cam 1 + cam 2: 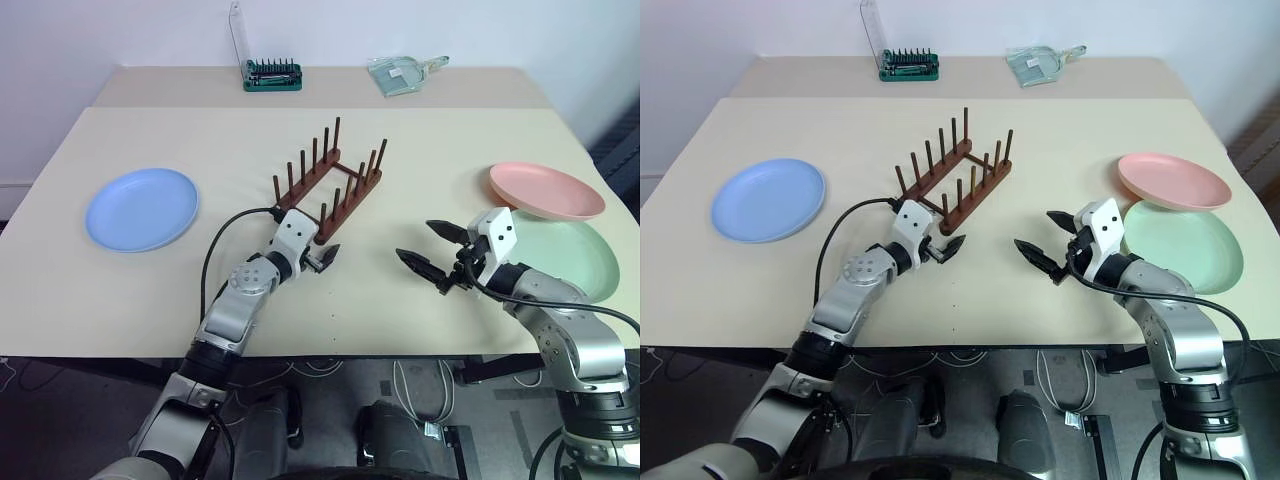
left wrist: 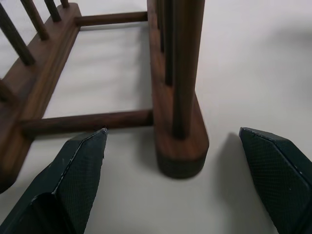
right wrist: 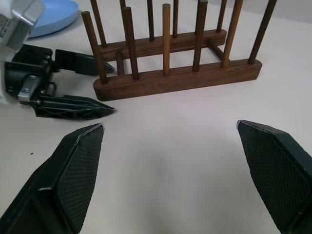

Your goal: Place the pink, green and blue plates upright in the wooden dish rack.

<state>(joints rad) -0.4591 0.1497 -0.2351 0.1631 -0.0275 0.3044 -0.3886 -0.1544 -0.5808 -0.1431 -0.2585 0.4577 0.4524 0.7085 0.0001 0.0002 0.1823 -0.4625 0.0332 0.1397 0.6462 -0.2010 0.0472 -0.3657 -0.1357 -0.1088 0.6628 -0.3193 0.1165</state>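
The wooden dish rack [image 1: 332, 188] is at an angle to the table's front edge. My left gripper should take hold of the rack's near end [image 1: 321, 235] and turn the rack straight before plates are loaded.
The wooden dish rack [image 1: 328, 185] stands mid-table with no plates in it. A blue plate [image 1: 142, 207] lies flat at the left. At the right, the pink plate [image 1: 546, 190] rests partly over the green plate [image 1: 575, 255]. My left gripper [image 1: 328, 257] is open at the rack's near end. In the left wrist view, the end of one rail [image 2: 180, 141] sits between its fingers [image 2: 80, 165], with gaps on both sides. My right gripper [image 1: 415, 240] is open and holds nothing. It hovers between the rack and the green plate, pointing toward the rack [image 3: 180, 80].
A green screwdriver-bit case [image 1: 272, 75] and a clear plastic dustpan-like item [image 1: 400, 72] sit at the back of the table. A black cable [image 1: 225, 235] loops from my left wrist. The table's front edge [image 1: 330, 352] runs just below both arms.
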